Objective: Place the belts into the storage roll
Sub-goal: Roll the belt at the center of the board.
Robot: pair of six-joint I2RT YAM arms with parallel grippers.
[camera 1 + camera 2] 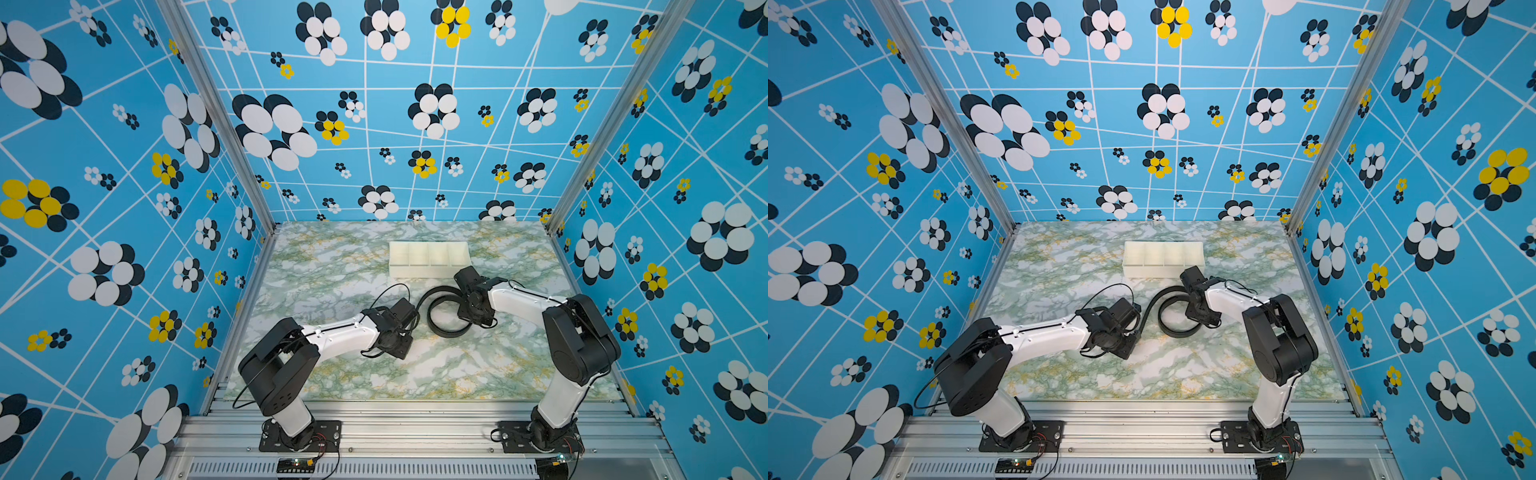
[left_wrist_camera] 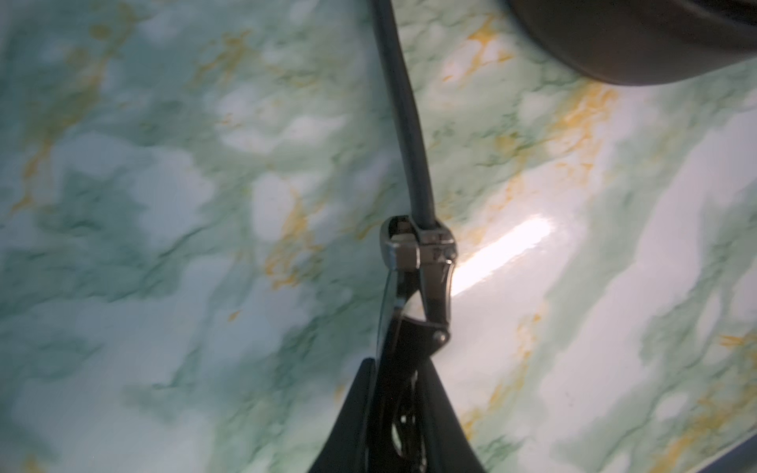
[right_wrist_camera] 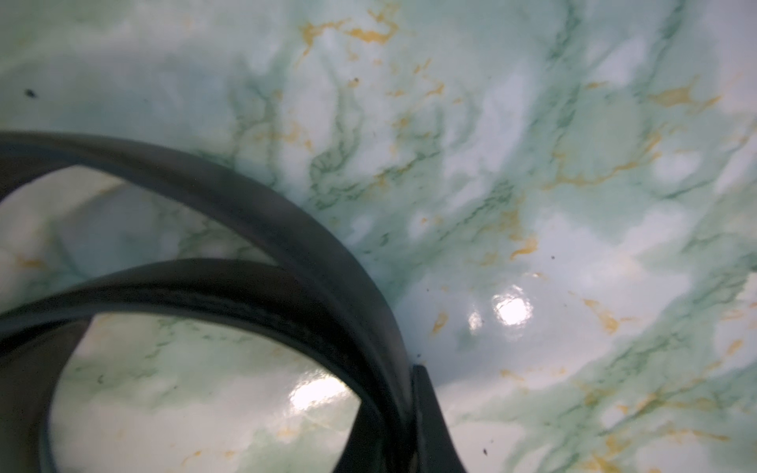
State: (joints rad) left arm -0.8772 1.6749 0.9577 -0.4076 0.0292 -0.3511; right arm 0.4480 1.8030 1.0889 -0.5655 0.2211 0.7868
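Observation:
The coil's turns (image 1: 430,296) are spread apart while the robot's left gripper is at the buckle, so next the left gripper lets go of the buckle and pinches the turns (image 1: 429,314) across from the right gripper.
The black belt (image 1: 436,289) lies coiled on edge on the marble table, between the two arms in both top views. My left gripper (image 2: 399,368) is shut on the belt's metal buckle (image 2: 418,254), and the strap (image 2: 405,123) runs away from it toward the coil. In a top view this gripper (image 1: 1133,336) sits at the coil's left end. My right gripper (image 3: 395,393) is shut on the strap (image 3: 286,229) at the coil's right side, low over the table (image 1: 473,320). The storage box (image 1: 430,257), a white tray with several compartments that look bare, stands just behind the coil.
Patterned blue walls and aluminium posts (image 1: 249,174) close in the table on three sides. Thin black cables loop above the left wrist (image 1: 390,291). Bare marble (image 1: 457,374) stretches in front of the belt, toward the arm bases.

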